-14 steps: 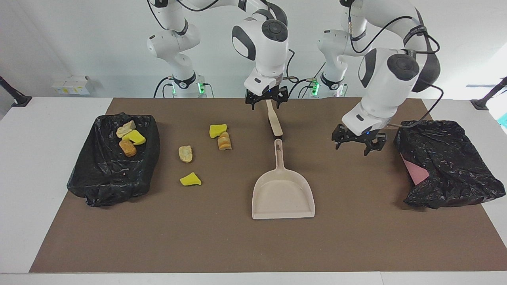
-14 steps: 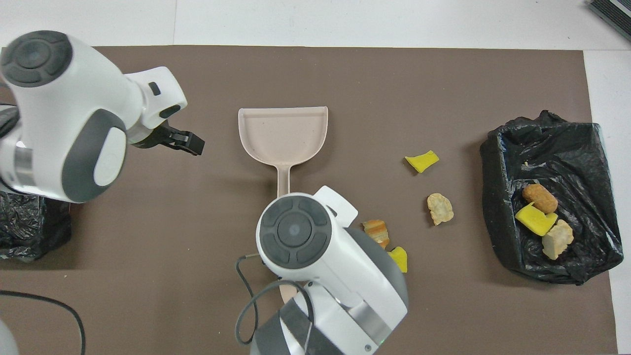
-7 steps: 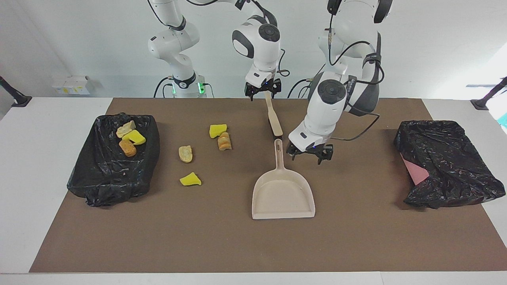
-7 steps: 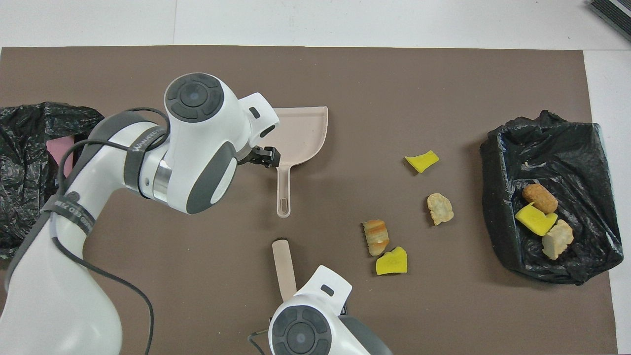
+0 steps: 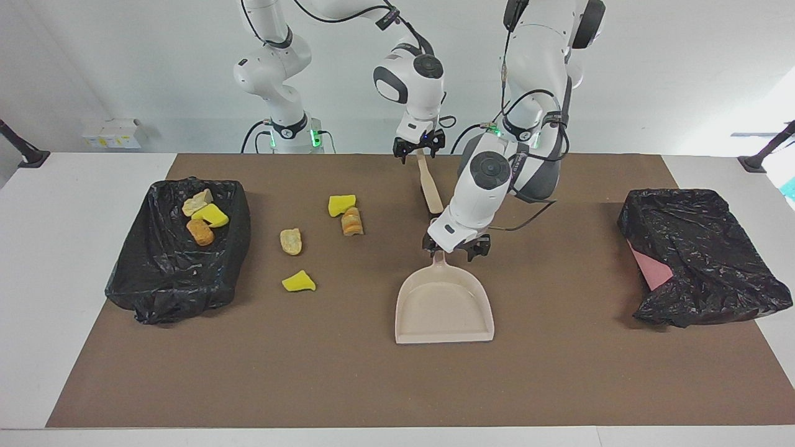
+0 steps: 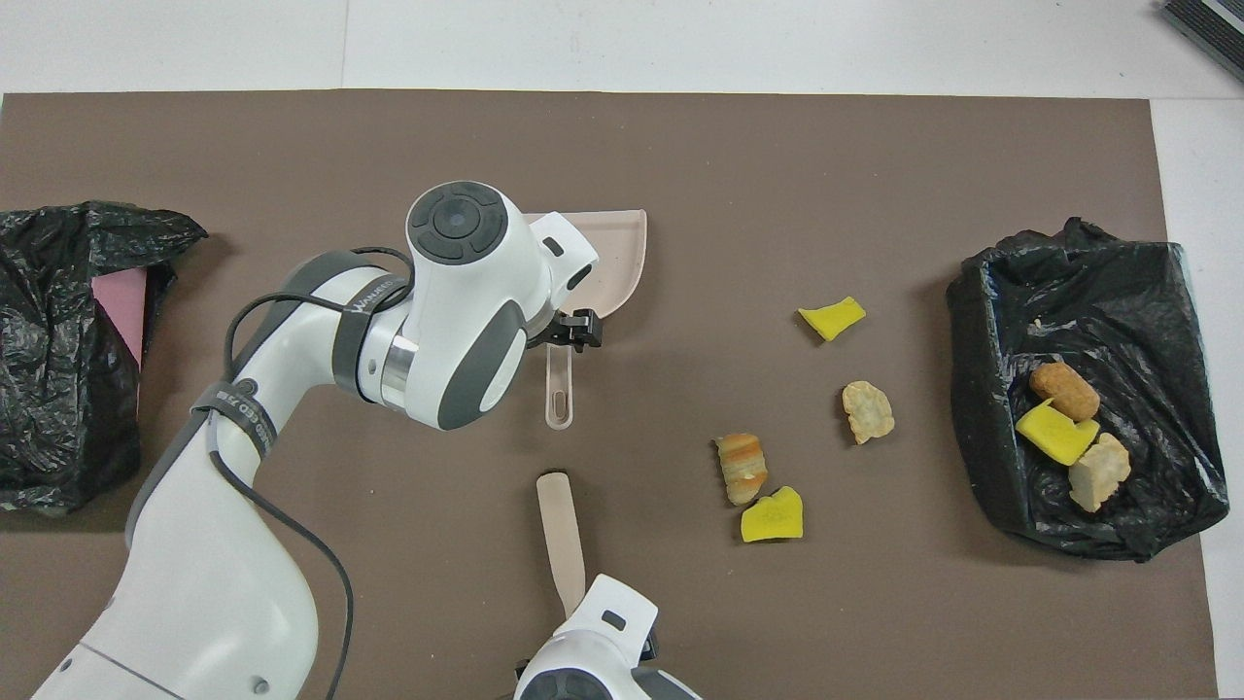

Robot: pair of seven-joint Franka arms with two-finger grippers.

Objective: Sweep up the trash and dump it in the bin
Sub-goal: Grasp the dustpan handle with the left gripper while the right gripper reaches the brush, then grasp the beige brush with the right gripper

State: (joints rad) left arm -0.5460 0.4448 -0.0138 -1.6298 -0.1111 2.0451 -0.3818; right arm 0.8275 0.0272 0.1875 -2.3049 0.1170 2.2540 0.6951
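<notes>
My gripper will lift and carry the beige dustpan (image 6: 613, 250), which should keep the swept trash scraps together because a raised rim (image 6: 640, 268) curves around it.
Several trash scraps lie loose on the brown mat: a yellow chunk (image 5: 342, 204) touching a bread lump (image 5: 352, 221), a tan lump (image 5: 290, 241) and another yellow chunk (image 5: 299, 282). Three more scraps (image 5: 200, 231) sit in the black-lined bin (image 5: 174, 279) at the right arm's end. The beige dustpan (image 5: 444, 307) lies mid-mat. My left gripper (image 5: 455, 248) is low over its handle (image 6: 559, 399), open, a finger on each side. The beige brush (image 5: 430, 189) lies nearer the robots. My right gripper (image 5: 419, 146) hangs open at its handle end.
A crumpled black bag (image 5: 702, 261) with something pink showing lies at the left arm's end of the mat. Small white boxes (image 5: 112, 133) stand at the table's edge near the right arm's base.
My left arm swung from beside the crumpled black bag to above the dustpan's handle and came down toward it. My right gripper drew back along the brush toward the robots.
</notes>
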